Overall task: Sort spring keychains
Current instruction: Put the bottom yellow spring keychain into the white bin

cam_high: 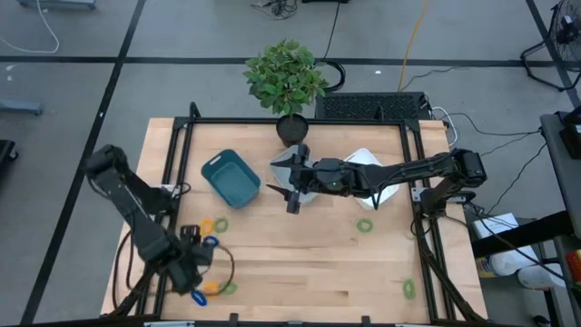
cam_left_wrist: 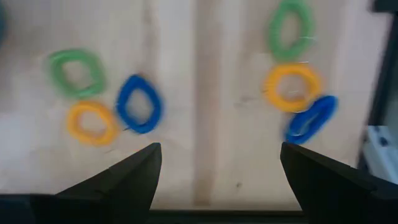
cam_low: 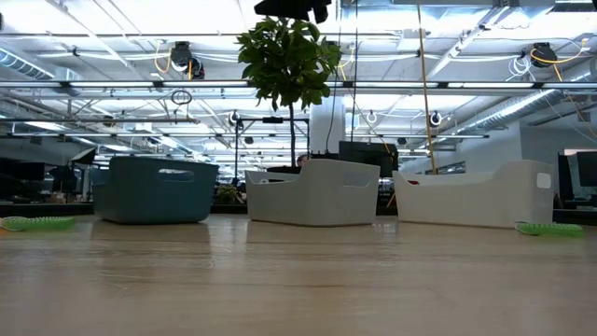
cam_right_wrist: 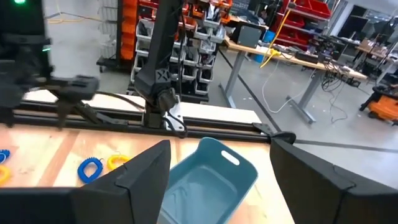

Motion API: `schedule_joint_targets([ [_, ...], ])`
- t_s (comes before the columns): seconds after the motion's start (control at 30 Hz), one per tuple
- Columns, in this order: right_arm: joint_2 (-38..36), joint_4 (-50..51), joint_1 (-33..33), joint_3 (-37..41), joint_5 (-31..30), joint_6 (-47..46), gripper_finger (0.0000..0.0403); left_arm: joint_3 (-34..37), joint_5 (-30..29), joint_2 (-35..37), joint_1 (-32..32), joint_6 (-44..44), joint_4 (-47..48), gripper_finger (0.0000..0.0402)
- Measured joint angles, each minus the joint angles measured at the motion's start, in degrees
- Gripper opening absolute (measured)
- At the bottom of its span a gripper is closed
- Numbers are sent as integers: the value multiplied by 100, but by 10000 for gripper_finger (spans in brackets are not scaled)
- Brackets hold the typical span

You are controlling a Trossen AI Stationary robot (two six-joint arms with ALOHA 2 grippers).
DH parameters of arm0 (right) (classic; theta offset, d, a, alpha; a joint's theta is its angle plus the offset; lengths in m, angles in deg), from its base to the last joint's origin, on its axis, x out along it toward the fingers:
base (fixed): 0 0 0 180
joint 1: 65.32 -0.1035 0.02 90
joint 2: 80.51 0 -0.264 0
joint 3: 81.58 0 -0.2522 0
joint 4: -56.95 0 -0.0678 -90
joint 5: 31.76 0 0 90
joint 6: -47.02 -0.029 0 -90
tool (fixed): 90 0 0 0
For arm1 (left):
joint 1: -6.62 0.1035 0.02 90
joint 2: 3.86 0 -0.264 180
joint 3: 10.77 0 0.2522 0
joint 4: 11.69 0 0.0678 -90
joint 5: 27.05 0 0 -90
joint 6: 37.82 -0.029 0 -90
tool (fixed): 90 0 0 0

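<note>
My gripper will lift the orange keychain [cam_left_wrist: 292, 87] away alone, because it lies loose between green and blue and touches them only at their rims [cam_left_wrist: 308, 106].
Spring keychains lie flat on the wooden table. Under my left gripper [cam_left_wrist: 217, 165] there are two groups: green [cam_left_wrist: 76, 73], orange [cam_left_wrist: 92, 122] and blue [cam_left_wrist: 139, 104], then green [cam_left_wrist: 289, 28], orange [cam_left_wrist: 292, 87] and blue [cam_left_wrist: 311, 118]. My left gripper [cam_high: 195, 265] hangs open above them at the near left, pointing down and touching nothing. Two more green keychains [cam_high: 365, 225] [cam_high: 409, 289] lie to the right. My right gripper [cam_high: 283, 182] is open and held level at mid-table, facing the teal bin [cam_right_wrist: 211, 180].
The teal bin [cam_high: 230, 177], a grey-white bin [cam_low: 312, 191] and a white bin [cam_low: 476, 194] stand in a row across the table's far half. A potted plant [cam_high: 289, 82] stands at the far edge. A black frame [cam_high: 182, 145] rims the table.
</note>
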Motion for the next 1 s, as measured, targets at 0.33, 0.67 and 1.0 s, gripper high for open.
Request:
schedule_joint_targets([
  [0.33, 0, -42, 1, 0, 9, 21, 263, 62, -148, -947, -516, 54, -1086, 335],
  [0.67, 2, -43, -3, 0, 10, 21, 263, 68, -59, -1785, -219, 515, -1329, 335],
  [1.0, 4, -40, -3, 0, 1, 24, 263, 44, 177, -2276, -132, 799, -1568, 330],
])
